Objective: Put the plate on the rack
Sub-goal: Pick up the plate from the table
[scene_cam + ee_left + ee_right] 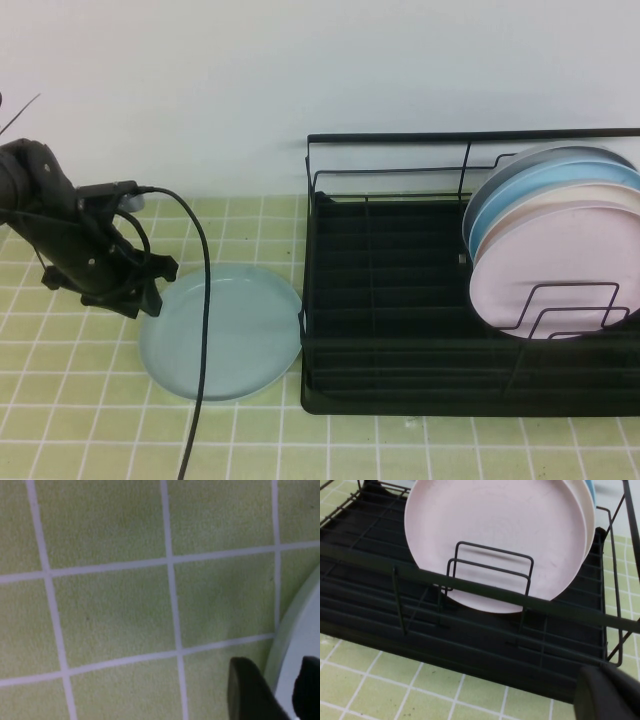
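Next, my left gripper opens its fingers, goes lower along the plate's rim nearer the front [142, 337], and then closes, because its fingers are too high around the mint plate's rim [281, 661].
The pale mint-green plate [225, 335] lies flat on the green tiled table, just left of the black wire rack [400, 300]. My left gripper [140, 295] is low at the plate's left edge. In the left wrist view the left gripper [280, 690] is open, with one finger [250, 692] over the tiles and the other over the plate [305, 630], the rim between them. My right gripper [610, 695] is out of the high view. It hangs in front of the rack [470, 630] near its right end, shut and empty.
A pink plate [560, 265], a cream plate and sky-blue plates [530, 180] stand upright in the rack's right end. The rack's left and middle slots hold nothing. The left arm's black cable [205, 300] crosses over the mint plate. A white wall stands behind.
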